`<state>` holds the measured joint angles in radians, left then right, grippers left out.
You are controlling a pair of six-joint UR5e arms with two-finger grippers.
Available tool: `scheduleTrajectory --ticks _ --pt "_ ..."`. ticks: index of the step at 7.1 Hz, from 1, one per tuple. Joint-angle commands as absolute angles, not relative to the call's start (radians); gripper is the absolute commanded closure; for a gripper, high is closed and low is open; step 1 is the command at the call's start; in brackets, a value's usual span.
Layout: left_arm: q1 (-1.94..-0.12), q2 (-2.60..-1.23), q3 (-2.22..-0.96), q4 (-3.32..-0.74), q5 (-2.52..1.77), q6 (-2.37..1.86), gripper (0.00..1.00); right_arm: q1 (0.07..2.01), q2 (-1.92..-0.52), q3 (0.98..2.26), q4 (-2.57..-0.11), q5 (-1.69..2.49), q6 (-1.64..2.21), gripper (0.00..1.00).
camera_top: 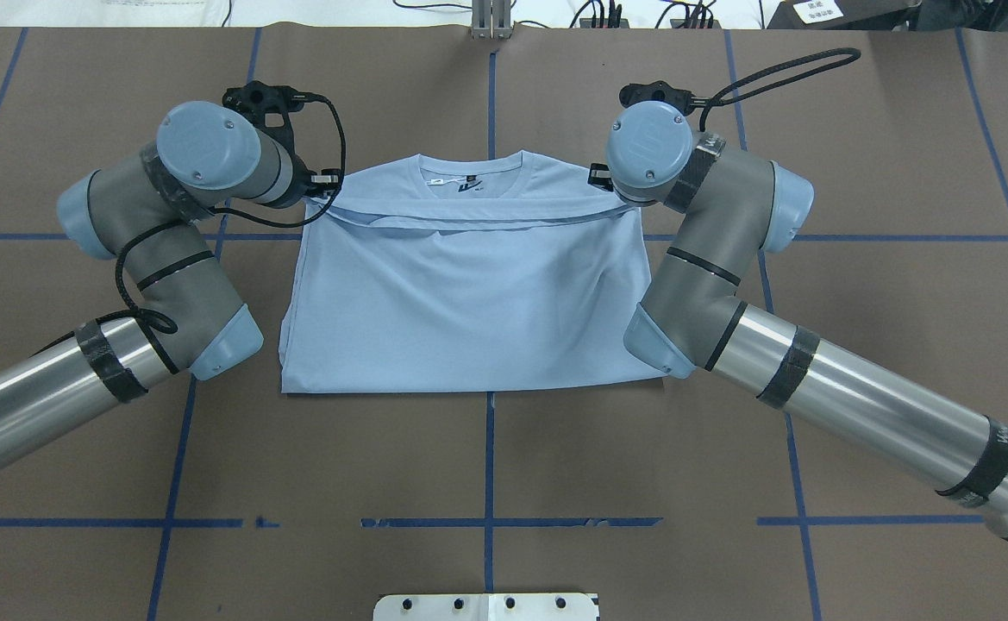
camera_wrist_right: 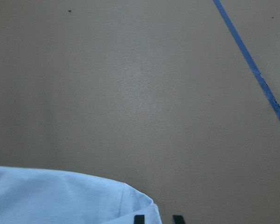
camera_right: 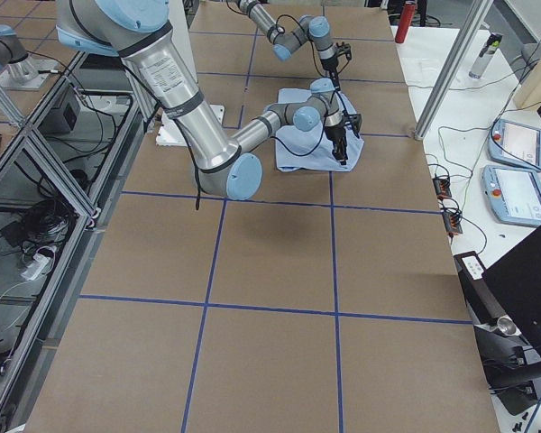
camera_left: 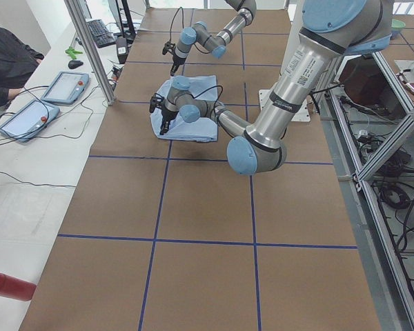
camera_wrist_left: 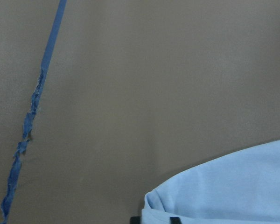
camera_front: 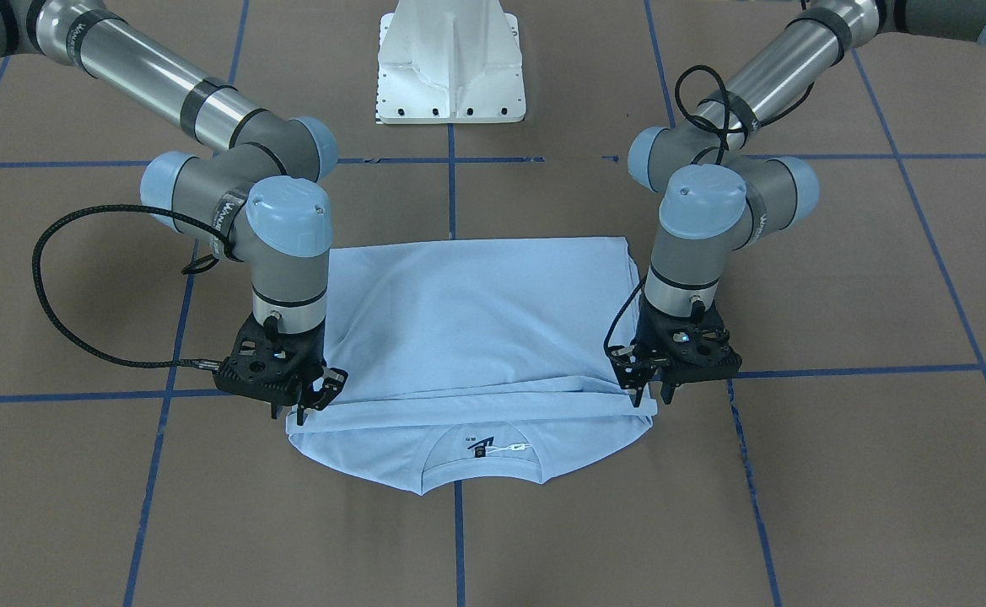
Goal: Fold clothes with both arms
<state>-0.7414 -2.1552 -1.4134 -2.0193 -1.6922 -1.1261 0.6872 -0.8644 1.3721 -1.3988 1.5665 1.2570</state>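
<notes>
The pale blue T-shirt (camera_front: pixel 484 315) will turn as one piece and stay folded when I pull its far corner, because the folded layers (camera_front: pixel 471 409) lie flat together.
The pale blue T-shirt (camera_front: pixel 476 320) lies flat on the brown table, its lower half folded up so the hem edge stops just short of the collar and dark neck label (camera_front: pixel 480 447). My left gripper (camera_front: pixel 657 394) stands over one end of that folded edge. Its fingers are apart and open, with shirt cloth showing between them. At the other end my right gripper (camera_front: pixel 317 396) is also open, fingers spread beside the cloth corner. From overhead, the left gripper (camera_top: pixel 324 183) and right gripper (camera_top: pixel 600 177) flank the collar. Each wrist view shows a shirt corner (camera_wrist_left: pixel 214 196) (camera_wrist_right: pixel 70 196) at the bottom.
The white pedestal base (camera_front: pixel 450 63) stands behind the shirt. Blue tape lines (camera_top: pixel 489 448) cross the table. Tablets (camera_left: pixel 31 114) and cables lie on a side bench, where a person's dark sleeve (camera_left: pixel 7 65) shows. A red cylinder (camera_left: pixel 7 285) rests near that bench's edge.
</notes>
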Motion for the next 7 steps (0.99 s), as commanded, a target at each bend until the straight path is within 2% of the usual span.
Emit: scheduleTrajectory --ticks 1,4,5,6,7 --pt "-0.723 -2.065 -1.567 -2.032 -1.698 -1.134 0.0 0.706 -0.89 1.404 -1.333 1.641 1.131 0.0" --pt "-0.588 -1.793 -1.855 -2.087 -1.691 -1.256 0.0 0.71 -0.948 1.437 -1.22 1.681 1.127 0.0" --pt "-0.531 -1.72 -1.876 -2.147 -1.675 -1.335 0.07 0.71 -0.951 1.442 -1.22 1.681 1.129 0.0" --pt "-0.467 -1.706 -1.875 -2.161 -1.601 -1.382 0.4 0.71 -0.953 1.443 -1.221 1.68 1.129 0.0" --pt "-0.447 -1.706 -1.87 -2.161 -1.595 -1.394 0.47 0.71 -0.953 1.445 -1.221 1.678 1.129 0.0"
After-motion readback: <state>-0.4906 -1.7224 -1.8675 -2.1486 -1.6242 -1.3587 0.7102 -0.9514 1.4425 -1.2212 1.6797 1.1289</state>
